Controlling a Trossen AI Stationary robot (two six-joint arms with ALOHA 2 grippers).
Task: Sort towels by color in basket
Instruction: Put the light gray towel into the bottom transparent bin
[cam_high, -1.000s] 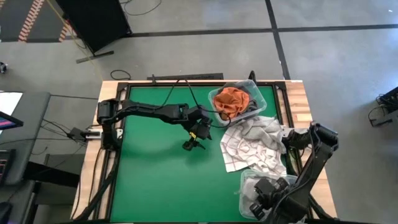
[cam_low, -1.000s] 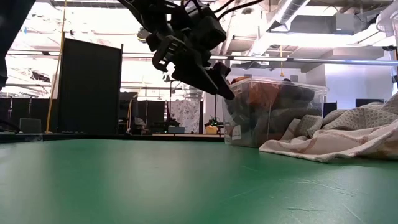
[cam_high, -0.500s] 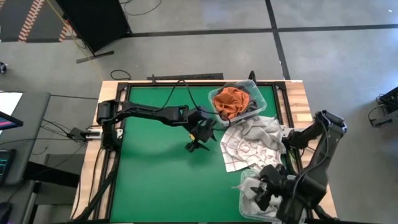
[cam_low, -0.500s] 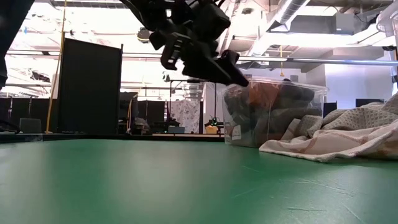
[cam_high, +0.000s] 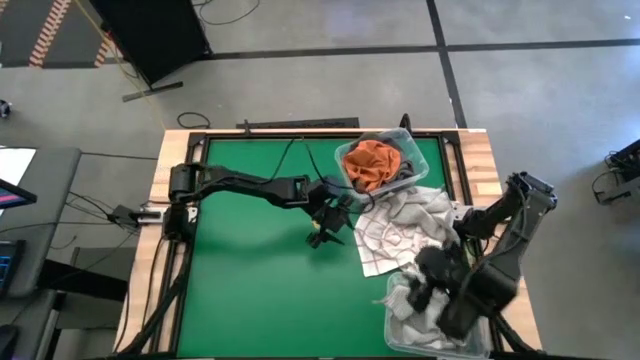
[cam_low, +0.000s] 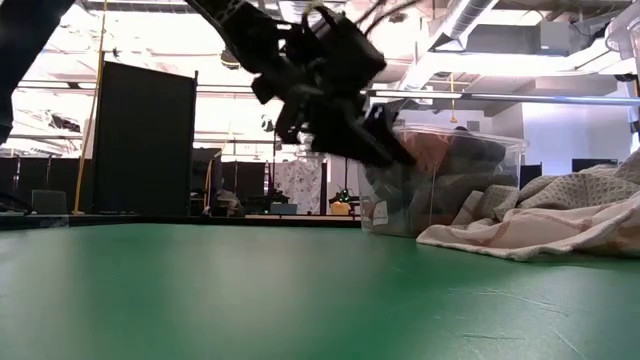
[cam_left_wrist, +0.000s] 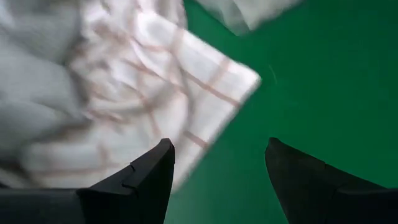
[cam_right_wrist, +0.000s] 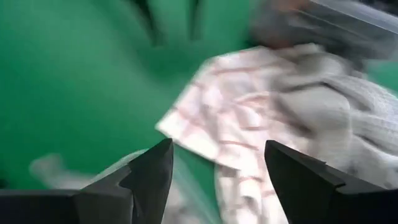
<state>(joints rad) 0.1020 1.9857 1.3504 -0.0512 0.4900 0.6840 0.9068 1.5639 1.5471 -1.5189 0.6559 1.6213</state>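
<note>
Next, I back my left gripper off and let my right gripper take the pale grey towel first, since that towel lies over the grid towel.
A loose pile of towels lies on the green mat: a white one with reddish grid lines and a pale grey one on top of it. My left gripper hovers open just left of the pile, its fingers on either side of the grid towel's corner without touching it. My right gripper hangs open above the near clear basket, which holds pale towels. The far clear basket holds a rust orange towel and a dark grey one.
Bare green mat stretches over the table's left and near-left part. The far basket stands close behind my left gripper. Wooden table edges frame the mat. A dark panel stands in the room beyond.
My left gripper has gone toward the table's right edge and a little down, closer to the towel pile. My right gripper has risen out of the near basket and drawn toward the pile, tipping its wrist. The towels lie as before.
</note>
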